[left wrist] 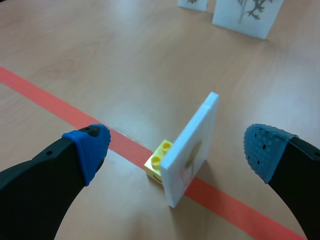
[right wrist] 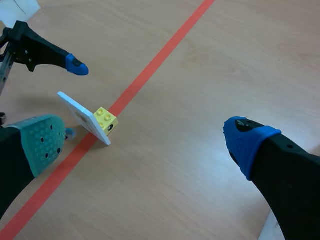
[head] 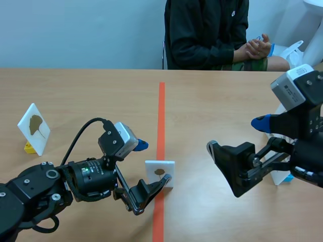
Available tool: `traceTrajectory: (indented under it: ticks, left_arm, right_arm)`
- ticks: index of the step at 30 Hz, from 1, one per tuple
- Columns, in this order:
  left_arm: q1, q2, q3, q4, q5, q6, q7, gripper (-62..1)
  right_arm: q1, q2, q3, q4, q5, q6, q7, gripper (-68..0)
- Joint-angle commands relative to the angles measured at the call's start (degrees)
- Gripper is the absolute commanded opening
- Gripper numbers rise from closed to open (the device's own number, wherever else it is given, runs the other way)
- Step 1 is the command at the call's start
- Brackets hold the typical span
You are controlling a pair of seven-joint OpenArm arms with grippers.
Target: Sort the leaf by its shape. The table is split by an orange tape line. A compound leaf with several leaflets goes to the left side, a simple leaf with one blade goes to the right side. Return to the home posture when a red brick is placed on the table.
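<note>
My gripper will bring the yellow brick (left wrist: 155, 163) along when it carries the white card, because the brick sits flush (left wrist: 164, 160) against the back of the card.
A small white card (head: 160, 173) showing one brownish leaf blade stands on the orange tape line (head: 161, 108), held upright by a yellow brick (left wrist: 160, 159). My left gripper (head: 152, 163) is open, one finger on each side of the card without touching it. Seen from the left wrist, the card (left wrist: 192, 149) stands edge-on between the blue pads (left wrist: 89, 146). My right gripper (head: 237, 136) hangs open above the table's right half. In the right wrist view the card (right wrist: 81, 120) lies ahead of that gripper (right wrist: 142, 145), toward its green-padded finger.
Another white leaf card (head: 34, 127) on a yellow brick stands at the far left. Two more cards (left wrist: 246, 16) stand on the right side, one partly behind my right arm (head: 280, 176). A person (head: 212, 33) sits across the table with hands clasped.
</note>
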State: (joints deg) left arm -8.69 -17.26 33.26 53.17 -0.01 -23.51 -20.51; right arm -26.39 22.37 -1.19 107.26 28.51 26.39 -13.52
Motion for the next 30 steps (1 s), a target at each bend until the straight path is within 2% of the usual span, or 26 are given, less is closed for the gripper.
traceTrajectory:
  ticks: [1,6,16,27,28,30]
  left_arm:
    - [-0.7,0.6,0.2,-0.1,-0.5,0.3,-1.6,-4.1]
    - [-0.9,0.7,1.0,-2.1,-0.5,0.3,-3.8,-4.1]
    - [-0.8,2.6,2.2,-3.6,-0.3,3.5,-3.9,-4.2]
    - [-0.8,3.3,4.1,-4.8,-0.3,5.0,-3.7,-4.4]
    - [-0.9,3.3,4.3,-5.0,-0.3,5.2,-3.7,-5.9]
    - [-0.9,3.3,4.8,-5.5,-0.3,6.5,-3.7,-13.3]
  right_arm:
    - [0.5,0.2,0.7,0.3,0.6,0.0,1.0,0.4]
    - [0.5,0.2,0.7,0.3,0.6,0.0,1.0,0.4]
    - [0.5,0.2,2.6,0.3,0.6,0.0,1.0,0.4]
    - [0.5,0.2,3.7,0.3,0.6,0.0,1.0,0.4]
    - [0.5,0.2,3.7,0.3,0.6,0.0,1.0,0.4]
    - [0.5,0.2,3.7,0.3,0.6,0.0,1.0,0.4]
